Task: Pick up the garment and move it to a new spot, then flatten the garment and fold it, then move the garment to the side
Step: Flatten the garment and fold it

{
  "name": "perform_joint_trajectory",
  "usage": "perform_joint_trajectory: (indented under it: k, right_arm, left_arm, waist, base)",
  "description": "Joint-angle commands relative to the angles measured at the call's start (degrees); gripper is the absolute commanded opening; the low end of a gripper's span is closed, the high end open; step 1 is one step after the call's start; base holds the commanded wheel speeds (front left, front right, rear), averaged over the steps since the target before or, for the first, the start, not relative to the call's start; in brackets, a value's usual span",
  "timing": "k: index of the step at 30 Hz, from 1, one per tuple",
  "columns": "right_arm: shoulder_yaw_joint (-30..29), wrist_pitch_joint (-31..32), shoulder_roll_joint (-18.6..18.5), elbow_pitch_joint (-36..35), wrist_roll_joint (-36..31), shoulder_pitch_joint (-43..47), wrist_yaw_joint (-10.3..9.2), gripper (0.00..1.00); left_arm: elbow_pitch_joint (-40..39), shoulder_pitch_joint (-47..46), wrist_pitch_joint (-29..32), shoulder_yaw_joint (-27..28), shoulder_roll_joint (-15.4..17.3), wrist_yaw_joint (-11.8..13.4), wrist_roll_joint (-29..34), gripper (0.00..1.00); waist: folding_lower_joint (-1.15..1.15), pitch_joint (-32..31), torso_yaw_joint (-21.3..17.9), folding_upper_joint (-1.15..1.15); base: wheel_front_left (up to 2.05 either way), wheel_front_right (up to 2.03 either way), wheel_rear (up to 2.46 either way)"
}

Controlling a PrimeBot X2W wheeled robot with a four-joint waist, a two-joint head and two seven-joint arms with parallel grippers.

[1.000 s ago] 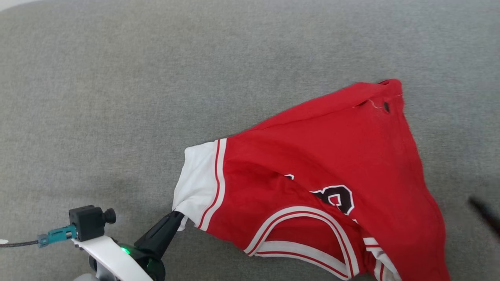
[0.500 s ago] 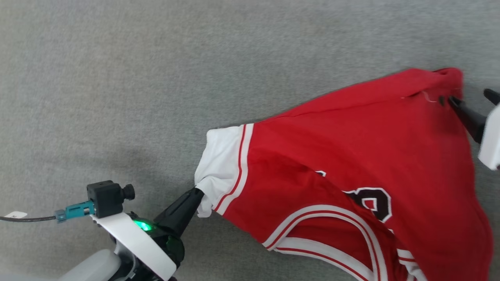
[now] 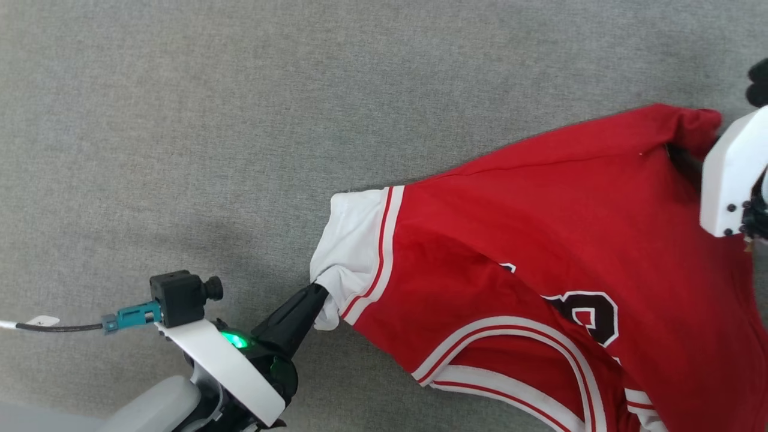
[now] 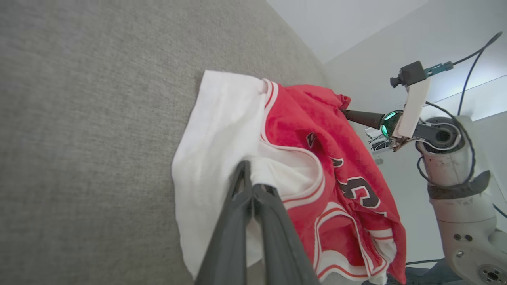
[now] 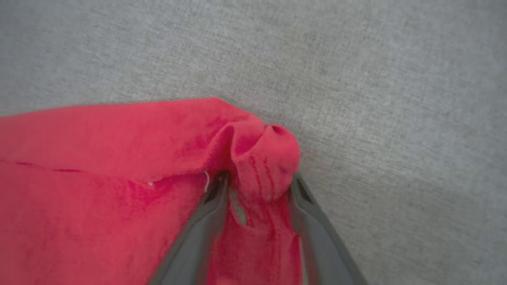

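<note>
The garment's side will fold over flat when I carry the white sleeve and the red hem corner, since the garment's edge runs straight between them.
The garment, a red jersey with white sleeves and a black number, lies spread across a grey fabric surface. My left gripper is shut on the edge of its white sleeve, and its fingers pinch the cloth in the left wrist view. My right gripper is at the garment's far red corner. Its two fingers stand apart on either side of the bunched corner, with red cloth between them. In the head view a black finger shows past its white wrist.
The grey fabric surface stretches wide to the left and behind the garment. In the left wrist view the right arm stands beyond the surface's edge, against a pale wall.
The right gripper has come in from the right edge to straddle the garment's red corner. The left gripper has kept its hold on the sleeve. The head view has shifted.
</note>
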Motion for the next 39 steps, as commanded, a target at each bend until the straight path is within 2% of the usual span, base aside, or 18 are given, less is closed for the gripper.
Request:
perform_joint_trajectory:
  k: [1, 6, 12, 17, 22, 28, 33, 36, 39]
  right_arm:
    - [1.25, -0.03, 0.94, 1.59, 0.53, 0.93, 0.0, 0.0]
    - [0.59, -3.94, 0.66, 1.25, 1.25, -0.69, -0.01, 0.0]
    - [-3.3, -9.6, 0.8, 0.16, 3.01, -1.95, -0.01, 0.0]
    - [-8.17, -13.75, 0.89, 0.34, 1.57, -5.33, -0.01, 0.0]
    - [-11.83, -18.46, 3.31, 3.44, -1.75, -14.48, -0.01, 0.0]
    - [-15.29, -26.27, 8.32, 8.79, -8.96, -29.08, -0.04, 0.0]
    - [-19.63, -34.79, 11.97, 14.47, -14.8, -40.54, -0.18, 0.0]
    - [-22.18, -38.8, 12.53, 18.25, -17.82, -45.84, -0.23, 0.0]
    - [-22.98, -40.69, 12.24, 22.37, -19.49, -48.06, -0.26, 0.0]
  left_arm:
    - [0.08, -0.86, -0.27, -0.13, 0.12, 0.13, -0.31, 0.0]
    - [1.29, -2.49, -0.27, 0.06, 1.13, 0.13, 0.82, 0.0]
    - [1.64, -6.76, -0.27, 2.26, 3.09, 0.13, 1.87, 0.0]
    - [4.54, -15.97, 1.71, 0.48, 6.8, 0.13, 2.14, 0.0]
    - [10.1, -28.97, 6.61, 1.4, 8.78, 0.14, -1.84, 0.0]
    - [20.91, -46.46, 9.94, 7.16, 8.9, 0.15, -5.43, 0.0]
    - [30.03, -58.81, 10.85, 12.08, 7.14, 0.19, -8.66, 0.0]
    - [32.84, -64.36, 10.71, 14.38, 6.44, 0.21, -9.68, 0.0]
    - [32.88, -65.77, 10.9, 15.22, 5.42, 0.21, -10.87, 0.0]
  waist:
    - [0.0, -0.19, -0.2, 0.0]
    - [0.0, -1.57, -1.4, 0.0]
    - [0.0, -4.4, -3.69, 0.0]
    - [0.0, -5.4, -6.62, 0.0]
    - [0.0, -3.67, -10.27, 0.0]
    - [0.0, -1.08, -13.46, 0.0]
    - [0.0, -0.55, -15.06, 0.0]
    - [0.0, -0.69, -15.36, 0.0]
    - [0.0, -1.32, -15.31, 0.0]
  base:
    - [0.0, 0.0, 0.0]
    - [0.0, 0.0, 0.0]
    - [0.0, 0.0, 0.0]
    - [0.0, 0.0, 0.0]
    - [0.0, 0.0, 0.0]
    - [0.0, 0.0, 0.0]
    - [0.0, 0.0, 0.0]
    - [0.0, 0.0, 0.0]
    - [0.0, 0.0, 0.0]
